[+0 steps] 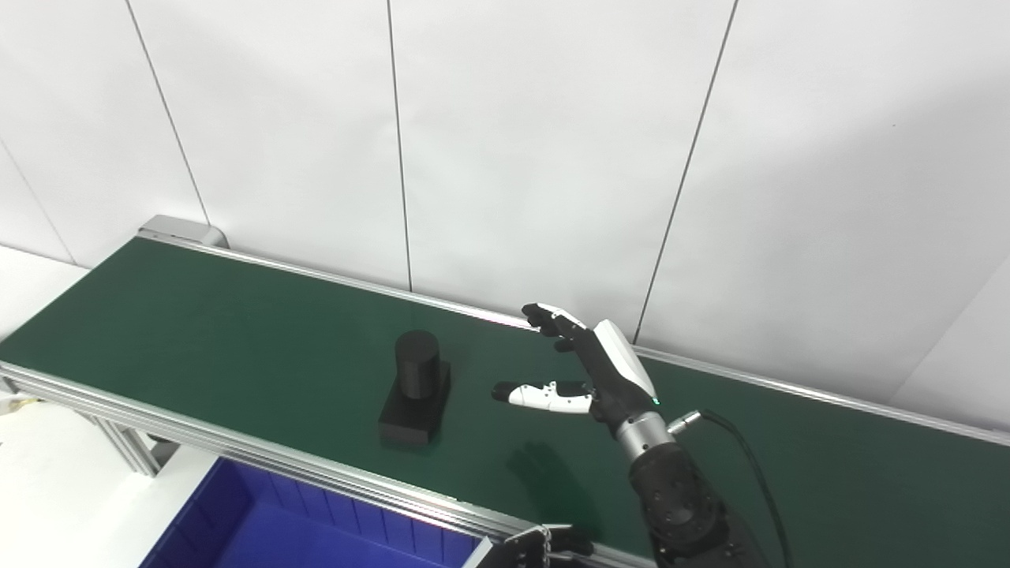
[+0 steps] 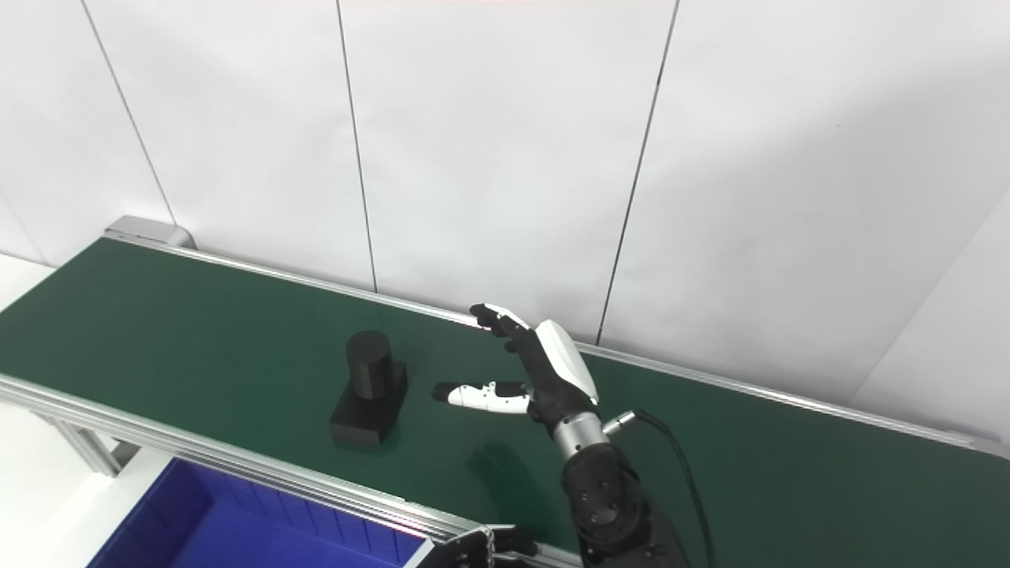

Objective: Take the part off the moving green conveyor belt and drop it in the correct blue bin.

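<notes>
My gripper will bring the base (image 1: 407, 422) up along with the cylinder when it lifts the part, because the cylinder runs straight into the part's rectangular base (image 1: 417, 394).
A black part (image 1: 416, 386), an upright cylinder on a rectangular base, stands on the green conveyor belt (image 1: 197, 331) near its front rail. My right hand (image 1: 588, 371) is open above the belt, just right of the part and apart from it, with fingers and thumb spread toward the part. It holds nothing. Only a sliver of my left hand (image 1: 544, 546) shows at the bottom edge, below the belt's front rail, too little to tell how it stands. A blue bin (image 1: 260, 521) sits below the front rail at the bottom left.
The belt runs from the upper left to the lower right between aluminium side rails (image 1: 237, 450). A white panelled wall (image 1: 505, 142) stands right behind the far rail. A black cable (image 1: 750, 457) loops off my right wrist.
</notes>
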### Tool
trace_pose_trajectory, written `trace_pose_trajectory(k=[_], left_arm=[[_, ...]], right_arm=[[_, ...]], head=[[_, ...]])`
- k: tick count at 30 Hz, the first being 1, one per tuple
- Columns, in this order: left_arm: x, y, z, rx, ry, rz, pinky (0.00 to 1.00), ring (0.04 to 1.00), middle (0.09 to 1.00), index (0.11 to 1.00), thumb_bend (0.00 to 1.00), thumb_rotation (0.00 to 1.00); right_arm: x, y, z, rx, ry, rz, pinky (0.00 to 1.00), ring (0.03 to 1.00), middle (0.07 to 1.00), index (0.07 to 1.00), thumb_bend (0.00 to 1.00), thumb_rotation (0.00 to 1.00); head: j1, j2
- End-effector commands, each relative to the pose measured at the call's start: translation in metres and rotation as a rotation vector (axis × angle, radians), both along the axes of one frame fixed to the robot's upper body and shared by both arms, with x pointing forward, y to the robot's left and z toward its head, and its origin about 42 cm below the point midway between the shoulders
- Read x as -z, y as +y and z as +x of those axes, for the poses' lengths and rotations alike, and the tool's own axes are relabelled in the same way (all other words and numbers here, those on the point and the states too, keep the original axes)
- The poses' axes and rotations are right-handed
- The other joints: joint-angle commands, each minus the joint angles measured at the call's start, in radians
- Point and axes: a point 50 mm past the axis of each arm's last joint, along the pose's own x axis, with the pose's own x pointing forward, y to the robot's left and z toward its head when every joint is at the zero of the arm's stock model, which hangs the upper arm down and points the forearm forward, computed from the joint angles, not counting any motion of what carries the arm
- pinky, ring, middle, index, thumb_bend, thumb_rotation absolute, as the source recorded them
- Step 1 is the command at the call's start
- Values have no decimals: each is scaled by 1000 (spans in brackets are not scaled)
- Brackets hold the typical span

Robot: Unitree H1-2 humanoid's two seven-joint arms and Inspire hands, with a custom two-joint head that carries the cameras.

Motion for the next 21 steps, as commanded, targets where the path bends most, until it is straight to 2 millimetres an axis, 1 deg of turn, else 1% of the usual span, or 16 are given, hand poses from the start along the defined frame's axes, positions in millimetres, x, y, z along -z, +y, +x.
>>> trace_pose_trajectory(k=[1,6,13,16,21], left_arm=[[-13,-9,11,2,-76,-16,668,724,767,756,956,273],[-12,-10,13,2,-76,-4,663,723,763,757,957,280],[-13,-12,13,3,-80,9,662,733,777,760,964,298],[-13,-13,14,3,-81,9,658,738,780,761,952,288],[-14,-18,14,-2,-86,24,643,720,770,759,963,309]], right_arm=[[-32,20,4,-57,-117,59,805,857,854,857,775,422],[-22,31,9,-79,-104,21,756,826,841,856,769,429],[-11,42,15,-91,-100,-4,758,818,827,845,780,418],[-7,46,17,-95,-90,-12,762,823,832,845,788,416],[-2,52,22,-99,-71,-47,764,830,842,850,782,410]], head=[[1,1],[7,-1],[16,-3],[16,-3],[27,-2]])
